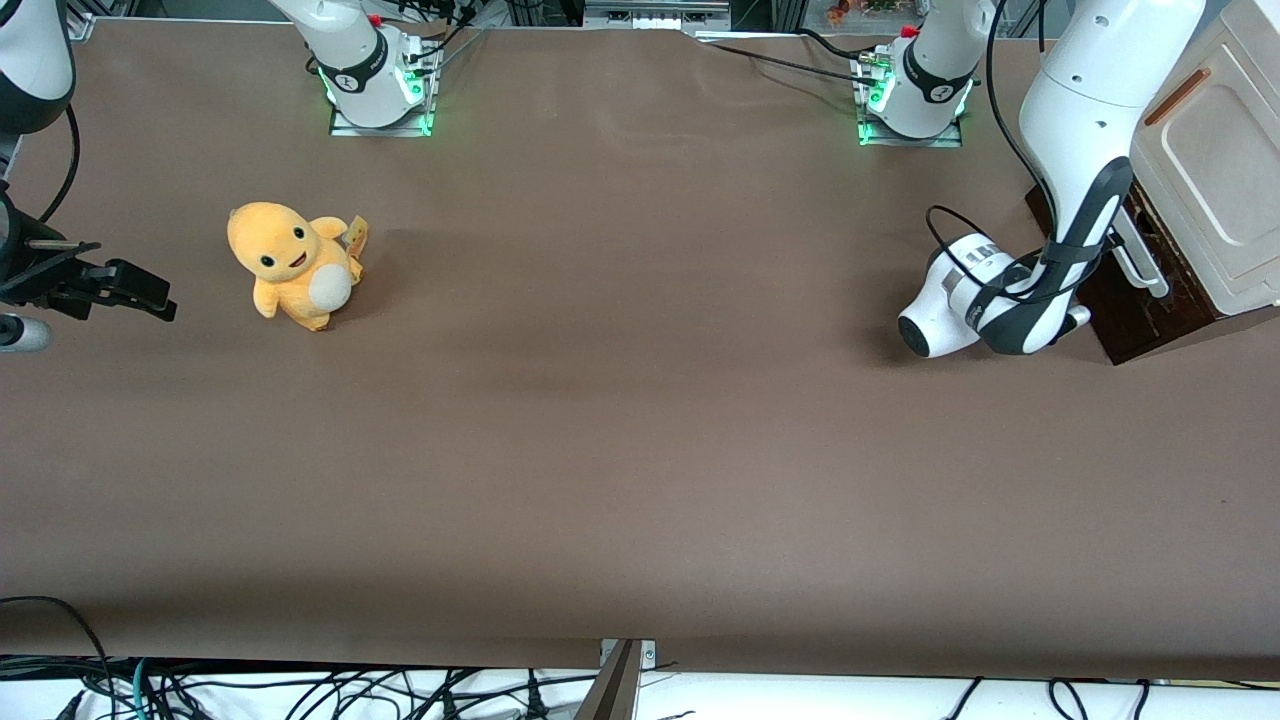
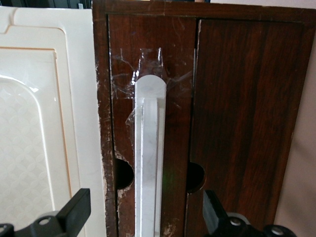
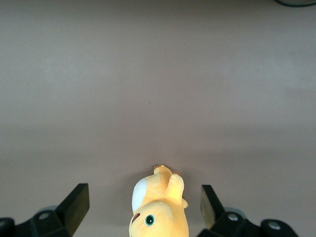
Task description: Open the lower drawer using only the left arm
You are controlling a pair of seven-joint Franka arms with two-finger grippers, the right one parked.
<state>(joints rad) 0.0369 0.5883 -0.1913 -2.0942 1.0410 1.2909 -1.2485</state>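
My gripper will pull the drawer's handle, and the lower drawer (image 2: 174,128) will slide straight out by itself, because a narrow seam (image 2: 193,98) separates it from the dark panel.
The lower drawer (image 2: 173,64) has a dark brown wooden front (image 1: 1135,315) with a long white bar handle (image 2: 149,163) running down it. The front sits about level with the dark panel (image 2: 247,123) beside it. The left arm (image 1: 1075,140) bends down at the working arm's end of the table, its wrist right in front of the drawer. My gripper (image 2: 146,205) is open. Its two black fingers (image 2: 76,210) straddle the white handle (image 1: 1143,265) with wide gaps on both sides, touching nothing.
A cream panel (image 2: 39,123) with a thin orange-brown handle (image 1: 1178,96) adjoins the drawer. A yellow plush toy (image 1: 295,262) sits on the brown table toward the parked arm's end. Both arm bases (image 1: 915,100) stand at the table's edge farthest from the front camera.
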